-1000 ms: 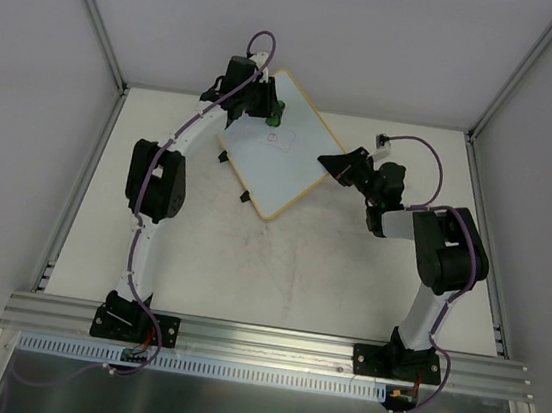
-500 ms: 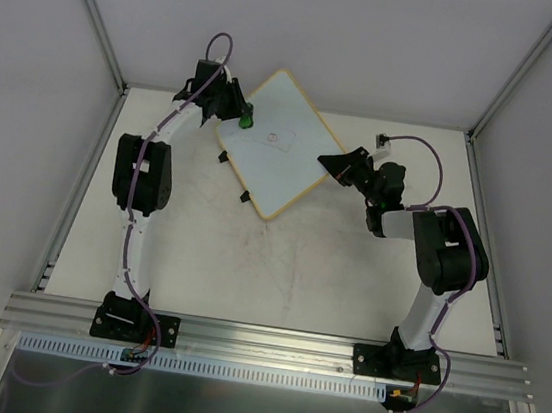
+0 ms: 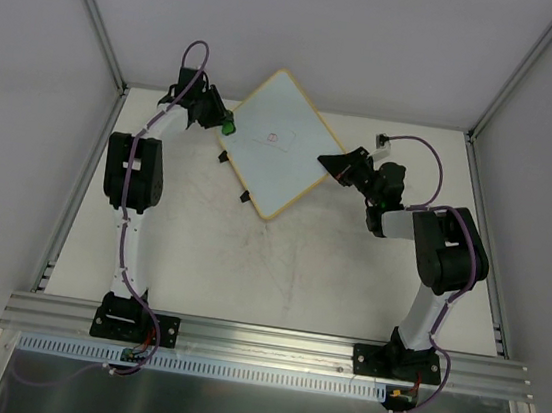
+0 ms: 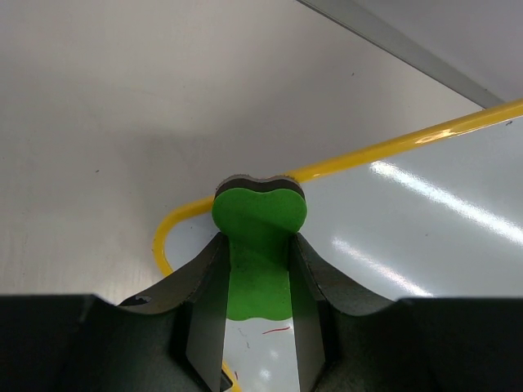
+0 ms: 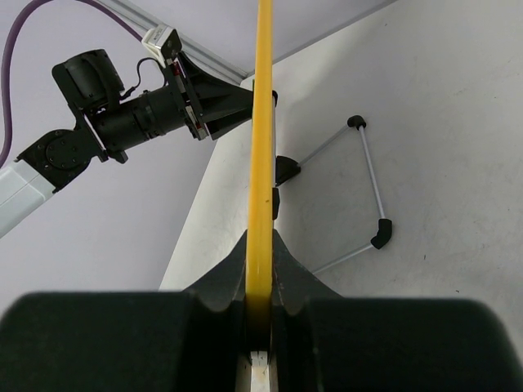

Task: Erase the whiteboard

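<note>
The green eraser (image 3: 229,123) is over the yellow rim and the red mark is still near the middle, so the robot's left gripper should wipe back across the mark (image 3: 275,139).
The whiteboard (image 3: 277,144), a white square with a yellow-orange rim, sits diamond-wise at the back middle of the table, with a small red mark near its middle. My left gripper (image 3: 224,123) is shut on the green eraser (image 3: 228,126) at the board's left corner. In the left wrist view the eraser (image 4: 259,237) sits between my fingers over the rounded yellow corner (image 4: 166,231), with a red stroke below it. My right gripper (image 3: 330,161) is shut on the board's right edge; the right wrist view shows the yellow rim (image 5: 261,147) edge-on between the jaws.
Two black clips (image 3: 224,157) sit on the board's lower-left edge. A thin wire stand with black ends (image 5: 369,184) lies on the table under the board. Grey walls and metal frame rails (image 3: 96,13) enclose the table.
My left gripper has carried the green eraser leftward, from over the board's upper area to its left corner. The right arm and the board have not moved.
</note>
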